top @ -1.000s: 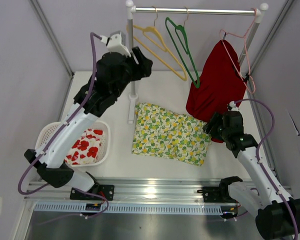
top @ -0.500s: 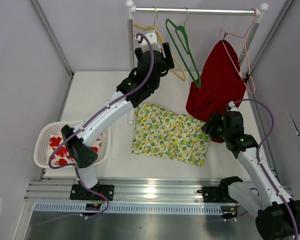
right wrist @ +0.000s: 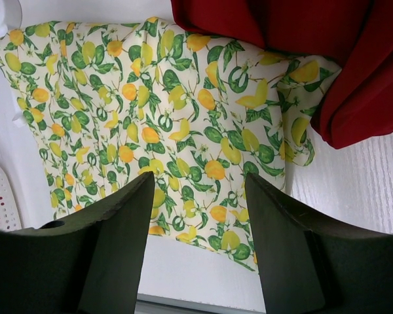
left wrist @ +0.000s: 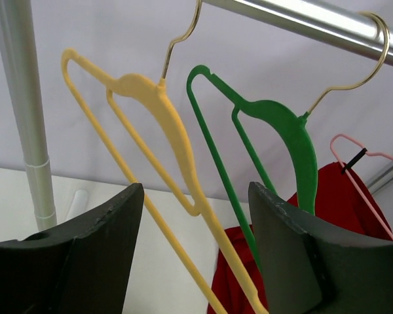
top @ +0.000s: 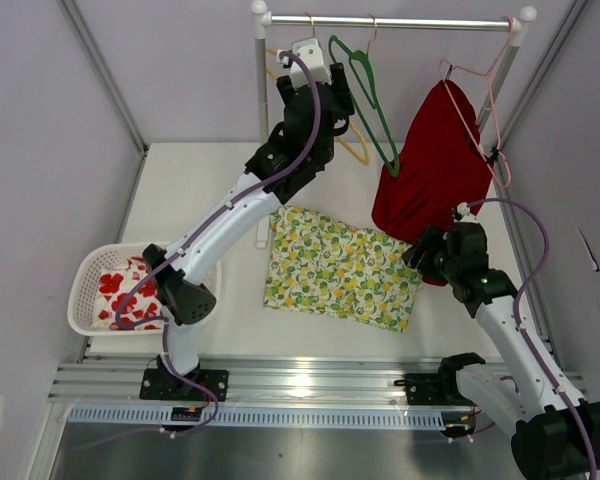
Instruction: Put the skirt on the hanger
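The yellow hanger lies at a slant across the left gripper's open fingers, so the robot should first bring the hanger edge-on and then take hold of it just below its hook.
The lemon-print skirt lies flat on the table; it also fills the right wrist view. A yellow hanger and a green hanger hang empty on the rail. My left gripper is raised up at the yellow hanger, open, with the hanger's lower bars between its fingers in the left wrist view. My right gripper is open and empty above the skirt's right edge.
A red garment hangs on a pink hanger at the rail's right end, close above my right arm. The rack's post stands beside the left arm. A white basket with red-flowered cloth sits at the left.
My left arm has moved a little to the right and back, up to the yellow hanger. The right arm and the skirt have stayed still.
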You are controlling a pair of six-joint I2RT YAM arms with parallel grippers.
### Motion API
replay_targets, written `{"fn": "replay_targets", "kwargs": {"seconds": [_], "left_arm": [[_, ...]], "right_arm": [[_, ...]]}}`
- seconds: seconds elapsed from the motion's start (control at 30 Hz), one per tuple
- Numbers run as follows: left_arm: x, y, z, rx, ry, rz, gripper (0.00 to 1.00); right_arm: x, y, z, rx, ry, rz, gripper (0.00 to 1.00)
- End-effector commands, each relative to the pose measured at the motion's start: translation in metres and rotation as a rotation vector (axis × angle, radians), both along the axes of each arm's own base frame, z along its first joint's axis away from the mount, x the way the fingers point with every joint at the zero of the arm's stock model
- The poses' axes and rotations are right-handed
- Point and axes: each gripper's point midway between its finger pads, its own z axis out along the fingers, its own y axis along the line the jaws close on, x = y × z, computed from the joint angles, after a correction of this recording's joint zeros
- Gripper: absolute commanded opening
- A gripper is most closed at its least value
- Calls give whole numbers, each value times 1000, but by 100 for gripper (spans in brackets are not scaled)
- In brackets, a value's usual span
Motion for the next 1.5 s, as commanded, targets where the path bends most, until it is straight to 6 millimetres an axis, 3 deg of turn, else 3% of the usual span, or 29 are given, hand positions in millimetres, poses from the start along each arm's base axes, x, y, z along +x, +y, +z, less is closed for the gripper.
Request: {"fn": "replay_targets", "kwargs": {"seconds": [0.0, 0.3, 0.5, 0.57, 0.67, 0.83, 1.27, 1.47], "left_arm": [[8, 5, 6, 26, 4, 21, 69], [18, 13, -4, 39, 43, 18, 57], [13, 20, 3, 40, 41, 15, 48], [12, 22, 3, 48, 45, 14, 36], [12, 26, 3, 51, 52, 14, 32], [10, 28, 6, 58, 43, 3, 40], [10, 32, 9, 75, 36, 9, 39], [14, 36, 12, 85, 26, 26, 52]], "right_arm": [[5, 5, 15, 9, -56, 29, 63], [4, 7, 16, 22, -56, 37, 63], [3, 7, 14, 24, -54, 35, 63], [2, 8, 14, 29, -53, 37, 63], [2, 9, 12, 34, -50, 37, 63], [1, 9, 11, 33, -47, 37, 63], [2, 10, 11, 38, -51, 39, 64], [2, 9, 12, 32, -52, 42, 64]]}}
